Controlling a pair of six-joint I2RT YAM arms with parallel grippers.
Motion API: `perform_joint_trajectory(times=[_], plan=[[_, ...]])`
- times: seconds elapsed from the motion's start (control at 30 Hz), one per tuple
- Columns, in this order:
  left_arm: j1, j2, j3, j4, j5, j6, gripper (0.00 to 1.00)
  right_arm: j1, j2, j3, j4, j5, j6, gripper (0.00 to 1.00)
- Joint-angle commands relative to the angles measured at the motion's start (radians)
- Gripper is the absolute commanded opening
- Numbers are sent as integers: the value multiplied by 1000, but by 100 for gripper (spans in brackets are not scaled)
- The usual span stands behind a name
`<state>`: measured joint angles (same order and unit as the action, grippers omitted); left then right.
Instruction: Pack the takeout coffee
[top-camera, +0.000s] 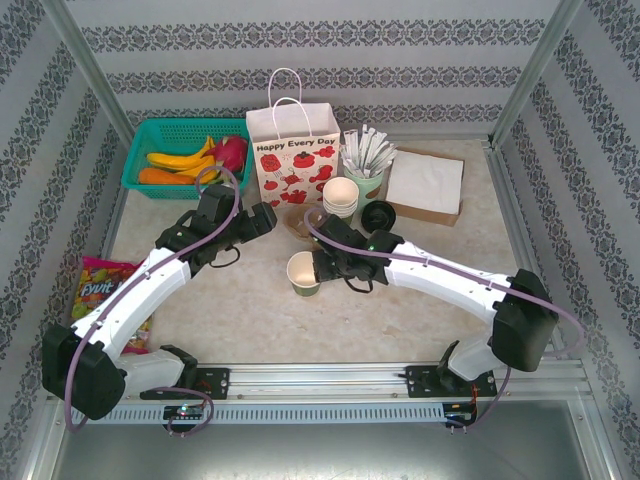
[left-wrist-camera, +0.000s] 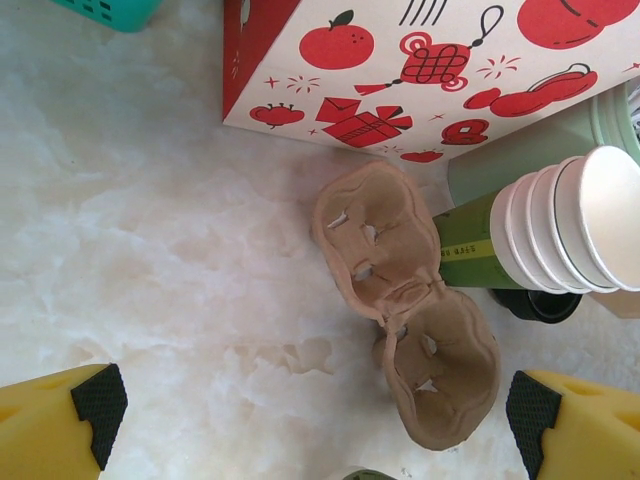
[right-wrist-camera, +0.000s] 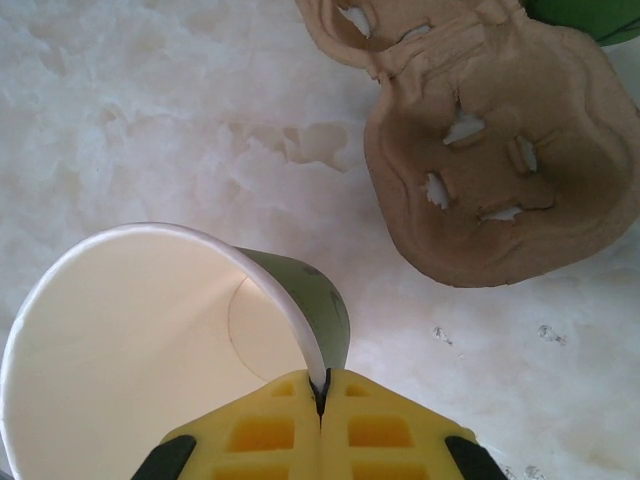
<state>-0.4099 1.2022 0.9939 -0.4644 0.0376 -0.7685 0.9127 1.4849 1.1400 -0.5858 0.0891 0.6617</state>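
My right gripper is holding the green paper cup (top-camera: 302, 271) upright and clear of the carrier, so it should keep lowering it and let go once its bottom meets the tabletop (top-camera: 307, 300).
My right gripper (top-camera: 322, 268) (right-wrist-camera: 322, 385) is shut on the rim of a small green paper cup (top-camera: 302, 272) (right-wrist-camera: 160, 340). The cup is lidless, cream inside and empty, and is held just above the table centre. The takeout coffee, as a lidded cup, is out of view. A black lid (top-camera: 378, 213) (left-wrist-camera: 540, 305) lies beside a stack of lidless cups (top-camera: 340, 195) (left-wrist-camera: 560, 225). A brown pulp two-cup carrier (top-camera: 300, 222) (left-wrist-camera: 410, 320) (right-wrist-camera: 500, 170) lies before the red-printed paper bag (top-camera: 293, 155) (left-wrist-camera: 430, 70). My left gripper (top-camera: 268, 218) (left-wrist-camera: 310, 410) hangs open above the carrier, holding nothing.
A green basket (top-camera: 185, 155) of fruit stands at the back left. A green cup of white-wrapped sticks (top-camera: 368, 160) and a box with napkins (top-camera: 425, 185) are at the back right. A candy packet (top-camera: 100, 285) lies at the left edge.
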Motion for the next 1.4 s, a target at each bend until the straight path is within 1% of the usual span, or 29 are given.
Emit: perform_joint_trajectory(times=[0.0, 0.47, 0.53, 0.6, 0.7, 0.73, 0.83, 0.87, 0.9, 0.93, 1.0, 1.1, 1.17, 1.23, 1.3, 1.37], plan=[[13, 2, 5, -16, 25, -4, 99, 8, 7, -30, 28, 18, 36, 0], [12, 47, 16, -16, 79, 11, 100, 7, 38, -56, 20, 21, 45, 0], [12, 49, 16, -16, 86, 12, 100, 6, 34, -58, 17, 25, 46, 4], [12, 52, 15, -13, 90, 12, 99, 5, 27, -56, 19, 12, 35, 13], [12, 55, 18, -13, 95, 14, 100, -1, 7, -42, 13, 7, 16, 22], [11, 55, 20, -11, 99, 16, 100, -5, -5, -39, 8, 8, 11, 27], [12, 59, 24, -10, 110, 23, 100, -41, -46, -37, -5, 4, 1, 37], [12, 60, 24, -9, 114, 26, 100, -60, -70, -41, -10, -1, -3, 45], [13, 62, 24, -7, 119, 27, 100, -83, -96, -45, -16, 1, -10, 56], [12, 60, 23, -5, 123, 30, 100, -104, -119, -50, -21, 2, -20, 61], [11, 61, 19, 3, 134, 30, 100, -174, -165, -65, -40, -1, -42, 82], [13, 65, 5, 31, 159, 0, 100, -318, -197, -101, -70, -34, -77, 82], [5, 70, -14, 49, 167, -57, 100, -406, -207, -118, -80, -40, -108, 81], [-24, 78, -37, 68, 169, -118, 100, -490, -206, -124, -81, -51, -155, 80], [-69, 93, -43, 64, 146, -158, 100, -583, -194, -128, -70, -102, -209, 79], [-113, 107, -35, 39, 103, -165, 100, -659, -172, -139, -30, -190, -270, 79]])
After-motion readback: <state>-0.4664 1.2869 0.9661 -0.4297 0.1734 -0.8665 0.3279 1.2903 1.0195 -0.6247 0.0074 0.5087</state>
